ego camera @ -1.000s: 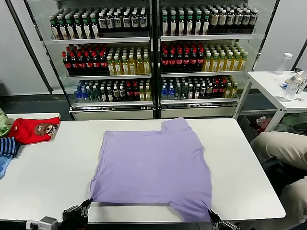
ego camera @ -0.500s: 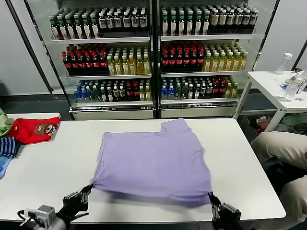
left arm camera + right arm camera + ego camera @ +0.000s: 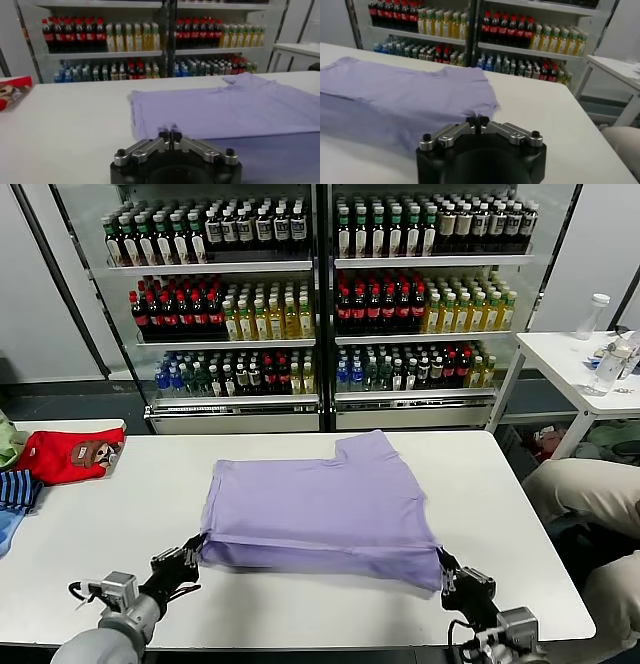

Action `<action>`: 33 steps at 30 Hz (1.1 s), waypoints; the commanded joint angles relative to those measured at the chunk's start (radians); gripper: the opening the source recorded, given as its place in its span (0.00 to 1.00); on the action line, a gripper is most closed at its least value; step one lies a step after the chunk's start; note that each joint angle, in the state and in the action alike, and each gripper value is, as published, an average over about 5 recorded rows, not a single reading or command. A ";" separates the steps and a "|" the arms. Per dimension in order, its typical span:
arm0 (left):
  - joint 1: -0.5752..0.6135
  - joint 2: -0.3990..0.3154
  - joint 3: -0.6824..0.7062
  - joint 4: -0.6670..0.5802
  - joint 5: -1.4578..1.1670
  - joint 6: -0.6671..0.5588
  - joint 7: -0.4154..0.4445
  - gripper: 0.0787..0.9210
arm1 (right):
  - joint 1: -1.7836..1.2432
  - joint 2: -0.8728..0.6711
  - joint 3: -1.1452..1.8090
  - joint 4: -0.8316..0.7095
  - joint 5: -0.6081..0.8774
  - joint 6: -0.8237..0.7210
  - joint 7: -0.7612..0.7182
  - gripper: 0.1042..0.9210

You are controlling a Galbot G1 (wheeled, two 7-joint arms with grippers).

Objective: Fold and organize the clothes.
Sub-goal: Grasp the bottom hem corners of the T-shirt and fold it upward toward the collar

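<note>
The t-shirt's near edge is hanging lower than the raised fold in my grippers. My left gripper should put the fold down and grab the t-shirt's near corner.
The clothes, a plain lavender t-shirt, lie in the middle of the white table, with a sleeve pointing toward the far edge. The shirt's near hem is lifted off the table and hangs as a raised fold between my two grippers. My left gripper is shut on the hem's left corner. My right gripper is shut on the right corner. In the left wrist view the left gripper pinches the cloth. In the right wrist view the right gripper pinches the purple fabric.
A red garment with a cartoon face and a blue striped garment lie at the table's left end. Behind the table stands a glass-door cooler full of bottles. A small side table and a person's beige-clad legs are at the right.
Both grippers have risen and moved away from the table's near edge, carrying the shirt's near hem up and over the rest of the shirt.
</note>
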 commanded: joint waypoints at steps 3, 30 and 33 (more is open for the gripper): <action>-0.126 -0.014 0.041 0.108 0.030 -0.008 0.030 0.01 | 0.142 0.007 -0.041 -0.085 0.014 -0.010 0.002 0.02; -0.087 0.023 -0.004 0.101 0.028 -0.010 0.023 0.32 | 0.169 0.035 -0.081 -0.121 -0.016 -0.029 0.009 0.44; -0.055 0.035 -0.015 0.076 -0.004 -0.020 0.019 0.42 | 0.097 0.008 -0.040 -0.056 0.000 -0.037 0.013 0.55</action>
